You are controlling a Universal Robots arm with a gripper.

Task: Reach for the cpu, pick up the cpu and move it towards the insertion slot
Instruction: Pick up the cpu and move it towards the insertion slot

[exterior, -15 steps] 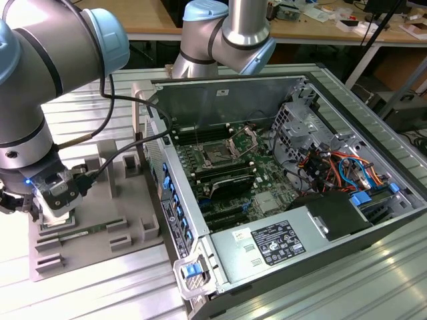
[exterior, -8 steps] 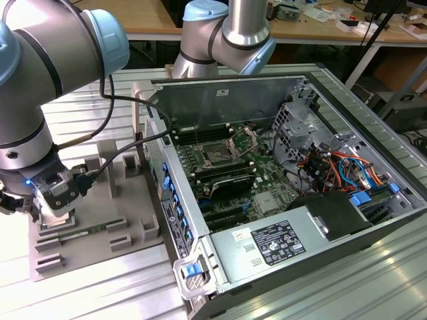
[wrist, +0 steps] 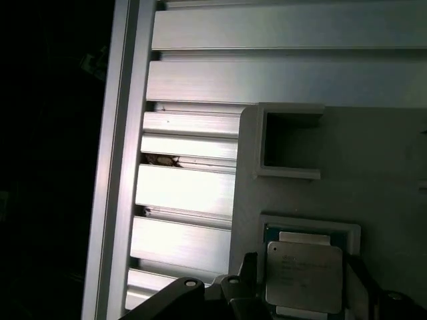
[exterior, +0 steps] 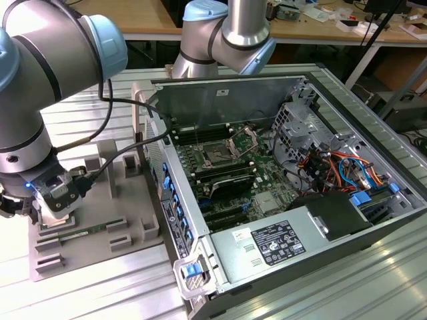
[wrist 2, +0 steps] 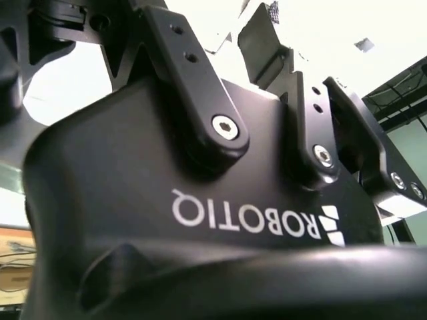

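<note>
The cpu (wrist: 304,277) sits inside only a low grey rim (wrist: 311,221), so it will come free right away and leave the tray in place when I lift.
The cpu (wrist: 303,275), a small square chip with a silvery top and a thin green edge, lies flat in a recess of the grey plastic tray (wrist: 380,167). My gripper (wrist: 303,290) is low over it and open, with one dark finger (wrist: 248,287) on each side of the chip and narrow gaps between. In the exterior view the gripper (exterior: 53,207) sits down on the tray (exterior: 113,200) at the exterior view's left. The insertion slot (exterior: 217,155), a dark square socket with its metal frame raised, is on the green board inside the open computer case.
A long green memory stick (exterior: 80,232) lies on the tray beside the gripper. The case's raised side wall (exterior: 170,200) stands between tray and board. A second arm (exterior: 230,33) hangs over the case's back. Ribbed aluminium table (wrist: 193,193) surrounds the tray.
</note>
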